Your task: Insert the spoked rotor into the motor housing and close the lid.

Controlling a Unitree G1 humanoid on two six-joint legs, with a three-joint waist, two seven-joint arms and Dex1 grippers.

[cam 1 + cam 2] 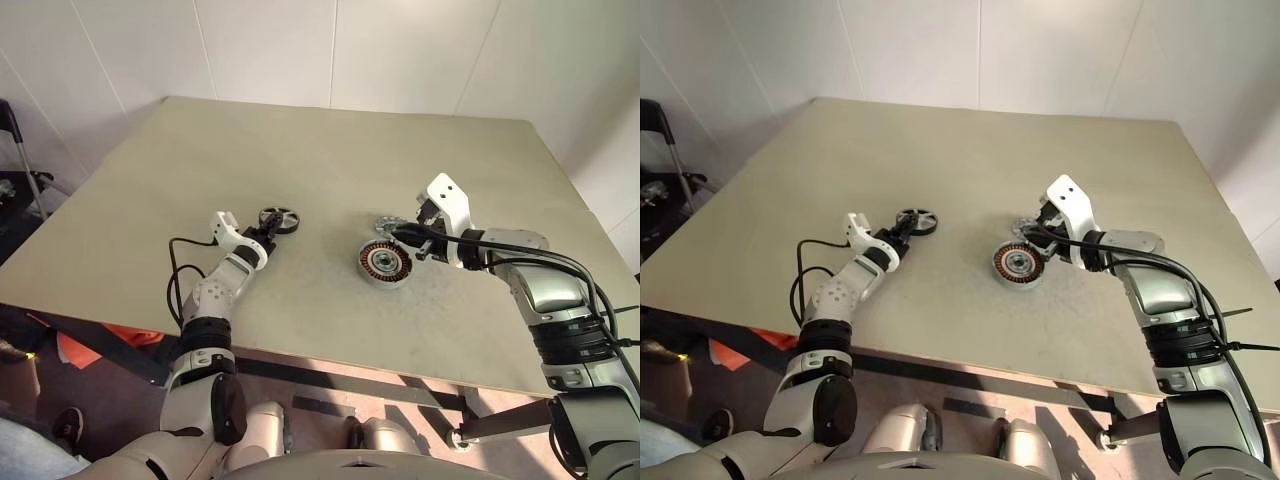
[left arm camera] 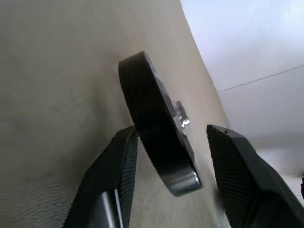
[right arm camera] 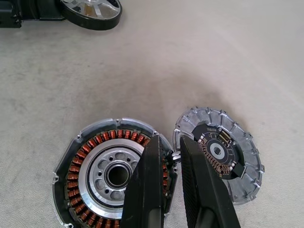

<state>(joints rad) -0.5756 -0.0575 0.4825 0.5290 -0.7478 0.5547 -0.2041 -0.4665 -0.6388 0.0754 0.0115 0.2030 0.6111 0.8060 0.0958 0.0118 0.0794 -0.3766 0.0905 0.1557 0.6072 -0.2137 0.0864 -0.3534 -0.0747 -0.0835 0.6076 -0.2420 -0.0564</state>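
Observation:
Open gaps show (image 1: 287,217) between the silver spokes. Copper windings will peek through the spoked rotor (image 1: 279,220) when I lower it into the motor housing.
The spoked rotor (image 1: 279,220), black-rimmed with silver spokes, lies on the table left of centre. My left gripper (image 1: 268,229) is open, its jaws set either side of the rotor's rim (image 2: 156,142). One finger (image 2: 116,166) touches the rim and the other (image 2: 240,166) stands apart from it. The motor housing (image 3: 102,173), ringed with copper windings, lies right of centre. Beside it lies the ribbed grey lid (image 3: 223,154). My right gripper (image 3: 172,141) is shut, its tips over the housing's edge next to the lid. Whether it grips anything, I cannot tell.
The beige table (image 1: 330,140) reaches back to a white wall. Its near edge (image 1: 330,362) runs beneath both arms. A black cable (image 1: 178,262) loops beside my left forearm. A dark metal frame (image 1: 20,150) stands off the table's left side.

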